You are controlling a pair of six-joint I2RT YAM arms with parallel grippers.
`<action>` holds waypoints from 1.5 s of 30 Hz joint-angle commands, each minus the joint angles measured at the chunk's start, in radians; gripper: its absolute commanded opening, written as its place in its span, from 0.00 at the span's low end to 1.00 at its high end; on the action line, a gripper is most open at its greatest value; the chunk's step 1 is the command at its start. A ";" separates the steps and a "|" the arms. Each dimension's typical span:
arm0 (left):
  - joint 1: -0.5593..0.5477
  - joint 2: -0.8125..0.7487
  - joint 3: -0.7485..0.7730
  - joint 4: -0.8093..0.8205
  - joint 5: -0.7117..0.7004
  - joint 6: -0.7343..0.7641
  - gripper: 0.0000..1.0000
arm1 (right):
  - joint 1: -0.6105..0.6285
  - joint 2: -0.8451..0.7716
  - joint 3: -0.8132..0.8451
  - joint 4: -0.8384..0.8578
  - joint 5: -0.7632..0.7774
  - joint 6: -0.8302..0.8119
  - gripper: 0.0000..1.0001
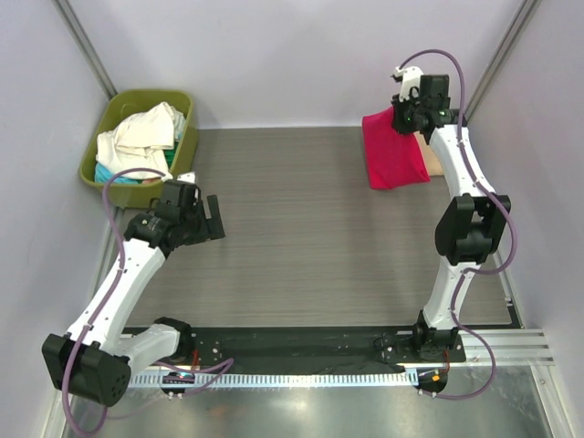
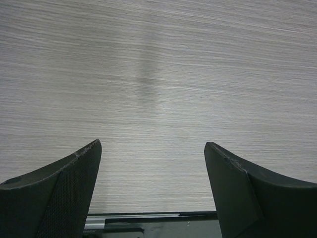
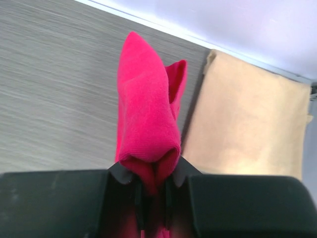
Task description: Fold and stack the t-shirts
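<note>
The folded crimson-red t-shirt [image 1: 393,157] is hanging smooth next to the flat tan-beige t-shirt, so my right gripper should keep moving it over the clear tan-beige top [image 3: 245,116] until the edges of the two t-shirts meet.
My right gripper [image 1: 408,117] is at the far right of the table, shut on the folded crimson-red t-shirt [image 1: 394,149], which hangs from it down to the table. In the right wrist view the red cloth [image 3: 146,124] is pinched between the jaws of my right gripper [image 3: 153,186]. A folded tan-beige t-shirt [image 3: 247,124] lies flat just right of it, mostly hidden behind the arm in the top view [image 1: 433,162]. Cream-white and teal t-shirts [image 1: 139,139] lie heaped in the tub. My left gripper [image 1: 215,219] is open and empty above bare table [image 2: 153,163].
An olive-green plastic tub [image 1: 110,117] stands at the far left corner against the wall. Grey walls close in the back and both sides. A black strip and metal rail [image 1: 301,351] run along the near edge by the arm bases.
</note>
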 commanded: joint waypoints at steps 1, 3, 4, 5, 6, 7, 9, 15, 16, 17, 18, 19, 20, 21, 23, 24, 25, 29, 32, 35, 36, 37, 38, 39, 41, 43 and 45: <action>0.005 0.016 0.007 0.028 0.023 0.027 0.85 | -0.010 0.030 0.099 0.018 0.019 -0.059 0.01; 0.005 0.022 0.007 0.028 0.026 0.027 0.85 | -0.049 0.042 0.133 0.018 0.017 -0.071 0.01; 0.005 0.023 0.007 0.028 0.026 0.027 0.85 | -0.054 0.048 0.144 0.020 0.013 -0.076 0.01; 0.003 0.031 0.007 0.028 0.028 0.027 0.85 | -0.063 0.062 0.168 0.020 0.008 -0.076 0.01; 0.005 0.033 0.007 0.026 0.031 0.028 0.85 | -0.066 0.070 0.181 0.018 0.004 -0.076 0.01; 0.003 0.037 0.007 0.029 0.036 0.028 0.85 | -0.071 0.079 0.194 0.018 -0.001 -0.081 0.01; 0.005 0.051 0.008 0.029 0.039 0.030 0.85 | -0.083 0.103 0.236 0.017 -0.007 -0.087 0.01; 0.005 0.071 0.011 0.026 0.034 0.031 0.84 | -0.108 0.149 0.328 0.000 -0.045 -0.122 0.01; 0.005 0.073 0.011 0.024 0.033 0.031 0.84 | -0.114 0.154 0.336 -0.002 -0.047 -0.128 0.01; 0.005 0.074 0.010 0.024 0.031 0.031 0.84 | -0.119 0.159 0.354 -0.002 -0.047 -0.131 0.01; 0.005 0.077 0.010 0.026 0.030 0.031 0.84 | -0.123 0.163 0.362 -0.003 -0.052 -0.131 0.01; 0.005 0.082 0.010 0.026 0.030 0.031 0.83 | -0.134 0.174 0.369 -0.003 -0.070 -0.131 0.01; 0.005 0.086 0.011 0.026 0.030 0.031 0.83 | -0.138 0.175 0.380 -0.002 -0.076 -0.130 0.01; 0.005 0.091 0.011 0.024 0.028 0.031 0.83 | -0.143 0.183 0.385 -0.003 -0.084 -0.130 0.01; 0.005 0.097 0.013 0.021 0.026 0.031 0.83 | -0.158 0.201 0.394 -0.003 -0.099 -0.136 0.01; 0.003 0.099 0.011 0.018 0.023 0.030 0.83 | -0.163 0.209 0.398 -0.002 -0.108 -0.137 0.01; 0.002 0.099 0.008 0.018 0.023 0.030 0.82 | -0.169 0.215 0.402 -0.002 -0.115 -0.136 0.01; -0.010 0.093 0.002 0.008 0.011 0.017 0.82 | -0.194 0.252 0.412 -0.003 -0.179 -0.139 0.01; -0.018 0.088 -0.002 0.003 -0.003 0.013 0.82 | -0.217 0.287 0.461 0.000 -0.185 -0.140 0.01; -0.018 0.102 0.004 0.008 -0.012 0.014 0.82 | -0.238 0.359 0.533 0.012 -0.173 -0.131 0.01; -0.018 0.109 0.007 0.005 -0.013 0.016 0.82 | -0.247 0.396 0.546 0.040 -0.168 -0.130 0.01; -0.017 0.115 0.010 0.001 -0.018 0.017 0.82 | -0.250 0.418 0.553 0.066 -0.158 -0.131 0.01; -0.018 0.119 0.013 -0.002 -0.020 0.017 0.82 | -0.254 0.433 0.558 0.090 -0.148 -0.146 0.01; -0.018 0.120 0.011 -0.003 -0.018 0.016 0.81 | -0.257 0.470 0.554 0.163 -0.135 -0.160 0.01; -0.018 0.112 0.013 -0.003 -0.019 0.016 0.81 | -0.258 0.501 0.503 0.292 -0.092 -0.154 0.07; -0.018 0.089 0.010 0.000 -0.026 0.014 0.81 | -0.258 0.544 0.430 0.504 0.031 -0.118 0.87; -0.018 0.076 0.008 0.005 -0.030 0.013 0.81 | -0.258 0.571 0.428 0.593 0.129 -0.056 1.00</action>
